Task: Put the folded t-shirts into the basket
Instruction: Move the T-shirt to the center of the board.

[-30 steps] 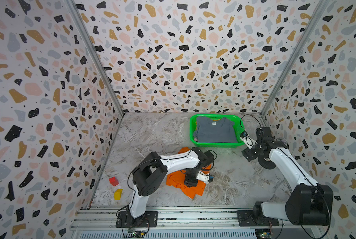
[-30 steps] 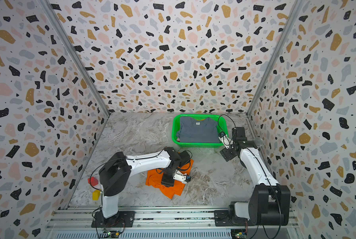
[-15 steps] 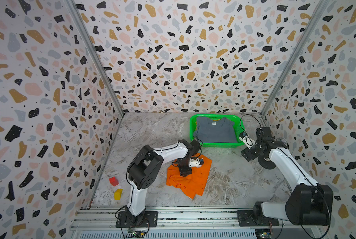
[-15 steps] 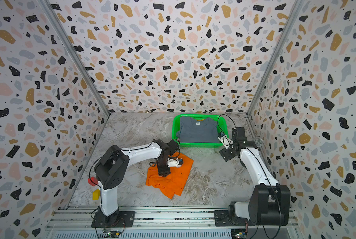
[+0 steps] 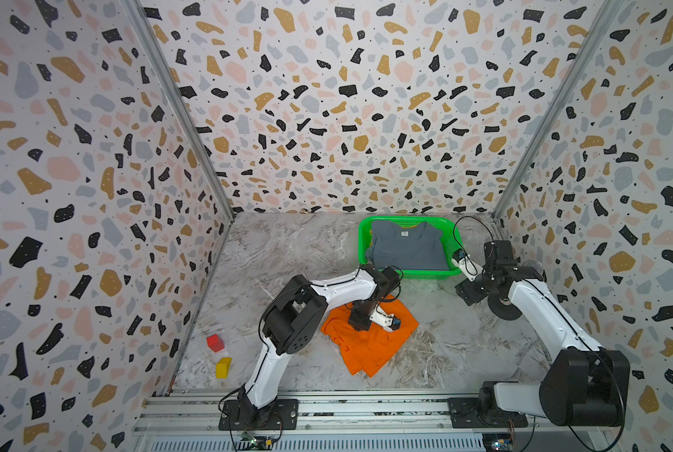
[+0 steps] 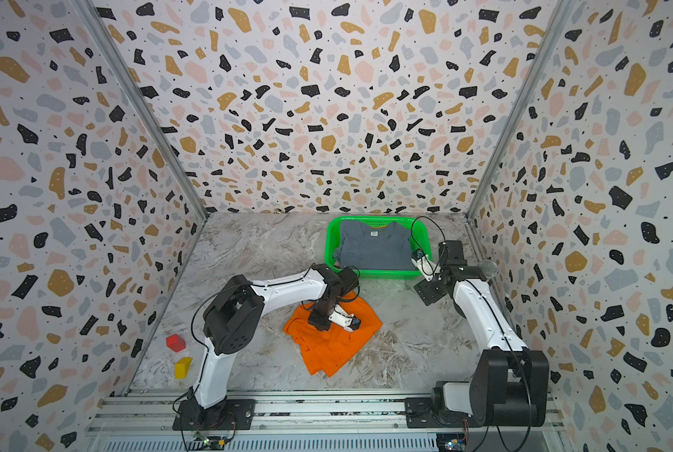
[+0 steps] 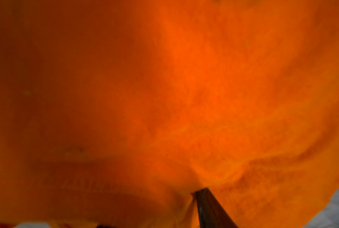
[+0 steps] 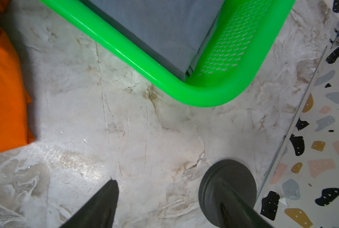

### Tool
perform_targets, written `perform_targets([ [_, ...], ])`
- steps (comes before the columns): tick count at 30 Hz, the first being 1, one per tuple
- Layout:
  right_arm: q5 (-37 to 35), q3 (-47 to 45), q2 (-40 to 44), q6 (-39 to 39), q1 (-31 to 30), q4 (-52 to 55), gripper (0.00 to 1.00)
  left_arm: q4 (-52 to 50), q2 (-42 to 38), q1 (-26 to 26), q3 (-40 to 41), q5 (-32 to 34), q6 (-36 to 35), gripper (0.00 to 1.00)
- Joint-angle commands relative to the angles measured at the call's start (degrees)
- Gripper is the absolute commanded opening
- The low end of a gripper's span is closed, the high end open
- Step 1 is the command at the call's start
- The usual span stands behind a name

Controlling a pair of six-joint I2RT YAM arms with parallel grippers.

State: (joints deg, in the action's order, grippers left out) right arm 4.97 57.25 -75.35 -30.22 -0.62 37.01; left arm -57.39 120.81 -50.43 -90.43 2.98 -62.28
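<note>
My left gripper should move back to the t-shirt's shoulder (image 5: 330, 325) toward the red cube while my right gripper takes the t-shirt's opposite shoulder, because my left gripper is bunching up the orange t-shirt's middle (image 5: 369, 341).
An orange t-shirt (image 5: 366, 348) (image 6: 327, 344) lies rumpled on the marble table in both top views. My left gripper (image 5: 357, 326) (image 6: 318, 325) points down into the shirt's far half. In the left wrist view orange cloth (image 7: 184, 98) fills the picture. There the cloth puckers round one fingertip (image 7: 204, 199), and the other is almost hidden. A slate grey t-shirt (image 5: 407, 246) (image 8: 164, 25) lies flat in the green basket (image 5: 362, 242) (image 6: 329, 242) (image 8: 145, 59). My right gripper (image 5: 483, 299) (image 8: 168, 187) hangs open over bare table by the basket's near right corner.
A red cube (image 5: 215, 343) and a yellow block (image 5: 223, 367) sit near the left wall. Patterned walls close in three sides of the table. A metal rail (image 5: 327, 407) carrying both arm bases runs along the front.
My left gripper moved back and left over the shirt, then a little to the right, dragging the cloth with it. The orange shirt now shows more fully. The right arm has not moved.
</note>
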Motion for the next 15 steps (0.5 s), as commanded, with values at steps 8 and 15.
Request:
perform_targets([
  [8, 5.17, 2.07, 0.41, 1.34, 0.11, 2.70, 0.81, 6.95, -8.81, 2.18, -1.81, -11.14, -9.49, 0.62],
  [15, 23.22, 1.03, 2.50, 1.10, -3.29, 2.47, 0.81, 12.58, -21.44, 13.51, 10.63, -20.97, 12.69, 0.68],
])
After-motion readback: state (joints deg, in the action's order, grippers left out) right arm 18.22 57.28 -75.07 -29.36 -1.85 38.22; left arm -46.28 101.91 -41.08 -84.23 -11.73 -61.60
